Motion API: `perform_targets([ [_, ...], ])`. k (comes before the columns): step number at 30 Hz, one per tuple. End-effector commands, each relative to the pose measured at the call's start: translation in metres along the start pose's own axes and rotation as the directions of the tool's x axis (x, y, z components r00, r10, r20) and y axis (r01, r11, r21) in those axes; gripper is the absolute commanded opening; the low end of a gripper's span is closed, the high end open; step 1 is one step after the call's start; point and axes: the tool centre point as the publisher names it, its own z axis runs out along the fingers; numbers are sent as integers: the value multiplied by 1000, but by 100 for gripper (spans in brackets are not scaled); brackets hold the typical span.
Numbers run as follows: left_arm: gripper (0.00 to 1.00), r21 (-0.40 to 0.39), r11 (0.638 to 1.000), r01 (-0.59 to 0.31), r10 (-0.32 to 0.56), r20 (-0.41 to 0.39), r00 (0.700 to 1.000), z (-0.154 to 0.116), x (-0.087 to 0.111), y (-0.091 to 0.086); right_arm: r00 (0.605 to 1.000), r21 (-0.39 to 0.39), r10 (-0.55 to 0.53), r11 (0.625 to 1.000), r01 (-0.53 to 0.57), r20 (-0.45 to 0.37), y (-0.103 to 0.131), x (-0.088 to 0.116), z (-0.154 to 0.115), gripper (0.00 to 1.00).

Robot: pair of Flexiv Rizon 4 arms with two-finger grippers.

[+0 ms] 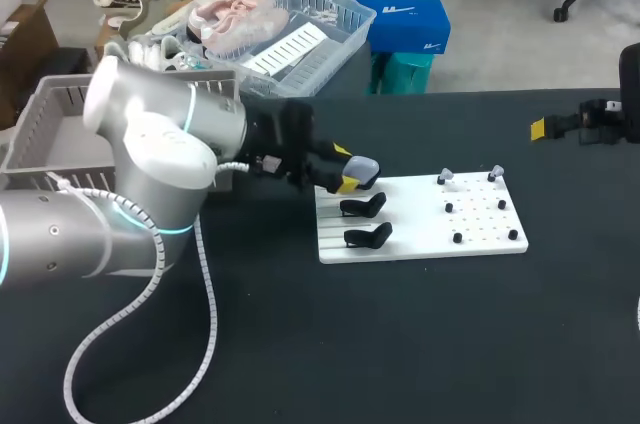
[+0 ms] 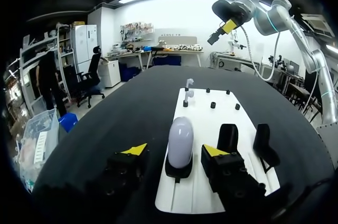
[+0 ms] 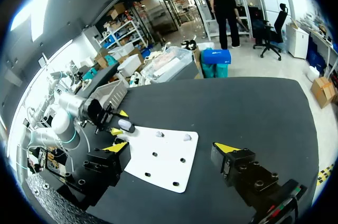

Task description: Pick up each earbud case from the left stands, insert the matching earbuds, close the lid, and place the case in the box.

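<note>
The pale earbuds (image 1: 495, 173) are still on their pegs, so I expect the lavender earbud case (image 2: 180, 142) to be empty inside when I open its lid.
A lavender earbud case (image 2: 180, 135) stands upright on the farthest black stand (image 2: 178, 170) of a white board (image 1: 420, 234). My left gripper (image 2: 175, 150) is open around the case, one yellow tip on each side with a small gap to it; in the head view this gripper (image 1: 346, 168) is at the board's left end with the case (image 1: 364, 168) in it. Two other black stands (image 1: 363, 206) (image 1: 368, 236) are empty. Two pale earbuds (image 1: 446, 176) (image 1: 496, 173) sit on pegs at the board's far right. My right gripper (image 3: 172, 147) is open, high and far from the board (image 3: 163, 160).
A grey slatted box (image 1: 45, 119) sits at the table's left edge behind my left arm. Small black pegs (image 1: 458, 237) dot the board's right half. A white cable (image 1: 150, 294) loops from the left arm over the dark table.
</note>
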Motion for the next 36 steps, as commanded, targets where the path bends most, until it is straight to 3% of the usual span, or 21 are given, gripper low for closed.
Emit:
perform_targets([
  [1, 65, 4, 1000, -2, 2, -4, 1000, 0, 0, 3, 1000, 0, -1, 1000, 1, 0, 0, 0, 0, 100],
  [5, 62, 4, 1000, -1, 1, -4, 1000, 1, 0, 4, 1000, 0, -1, 1000, 1, 0, 0, 0, 0, 100],
  [8, 49, 5, 1000, 3, -3, -3, 1000, 2, 0, 6, 1000, 0, -1, 1000, 1, 0, 0, 0, 0, 100],
  [26, 45, 27, 1000, 3, -3, -1, 1000, 4, 0, 3, 1000, 0, -1, 1000, 1, 0, 0, 0, 0, 100],
  [32, 36, 34, 999, 0, 0, -2, 1000, 4, 0, 2, 1000, 0, -1, 1000, 1, 0, 0, 0, 0, 100],
  [36, 24, 39, 999, -3, 3, -1, 1000, 3, 0, 0, 1000, 0, -1, 1000, 1, 0, 0, 0, 0, 100],
])
